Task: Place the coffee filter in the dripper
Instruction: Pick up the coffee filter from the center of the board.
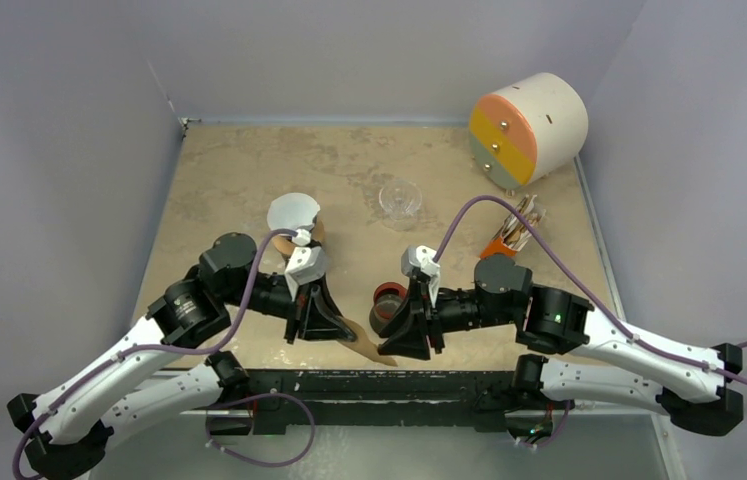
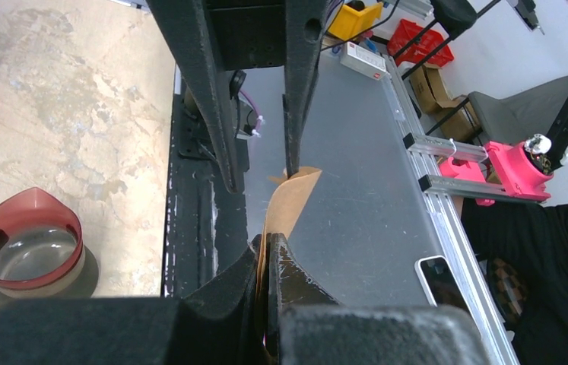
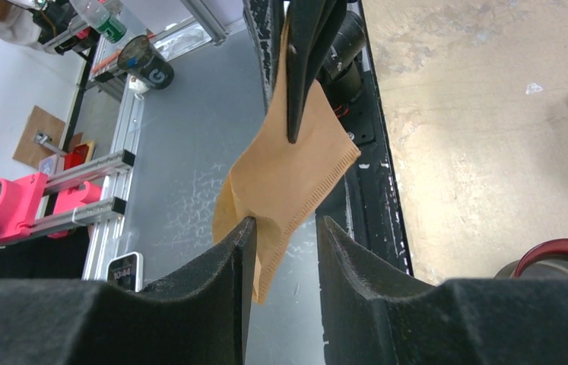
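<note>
The coffee filter buckles (image 3: 264,225) against the end of a finger of my right gripper. My right gripper should move back and put its fingers on both sides of the filter's free edge (image 3: 268,275) before it closes.
A brown paper coffee filter (image 2: 293,196) hangs over the table's near edge, and my left gripper (image 2: 269,245) is shut on one edge of it. In the top view the filter (image 1: 367,346) shows as a tan tip between the two grippers. My right gripper (image 3: 284,222) is open around the filter's (image 3: 288,163) crimped corner, with the paper against its left finger (image 3: 244,236) only. Left gripper (image 1: 347,328) and right gripper (image 1: 391,348) face each other. A pale-blue cone-like piece (image 1: 292,212) at the back left may be the dripper; I cannot tell.
A red-rimmed vessel (image 1: 387,298) stands just behind the right gripper. A clear glass cup (image 1: 399,200) sits mid-table, and a tan wooden piece (image 1: 306,238) lies by the pale cone. A big cylinder with coloured drawer fronts (image 1: 529,125) and an orange tool holder (image 1: 507,238) are at the back right.
</note>
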Available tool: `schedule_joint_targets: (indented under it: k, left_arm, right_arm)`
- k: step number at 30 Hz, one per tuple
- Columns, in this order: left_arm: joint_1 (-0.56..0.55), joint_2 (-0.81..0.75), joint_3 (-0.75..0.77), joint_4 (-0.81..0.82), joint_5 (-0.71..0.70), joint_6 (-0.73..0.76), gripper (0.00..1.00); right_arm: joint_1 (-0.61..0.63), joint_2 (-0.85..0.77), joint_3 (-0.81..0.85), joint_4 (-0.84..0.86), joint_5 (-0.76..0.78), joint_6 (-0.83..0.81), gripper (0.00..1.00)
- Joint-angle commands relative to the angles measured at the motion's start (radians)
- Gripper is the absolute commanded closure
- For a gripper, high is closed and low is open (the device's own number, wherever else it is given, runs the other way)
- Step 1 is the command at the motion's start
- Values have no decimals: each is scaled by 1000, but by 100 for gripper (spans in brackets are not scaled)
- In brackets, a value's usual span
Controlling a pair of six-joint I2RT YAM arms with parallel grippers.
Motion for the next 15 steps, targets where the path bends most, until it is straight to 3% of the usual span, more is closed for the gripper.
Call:
schedule_joint_targets:
  k: [1, 15]
  left_arm:
    - [3, 24, 25, -8, -30, -4, 100]
    - [3, 29, 42, -87, -140, 34, 100]
  right_arm:
    - [3, 4, -1, 57, -25, -2, 61]
    - [3, 0, 5, 16, -10, -8, 61]
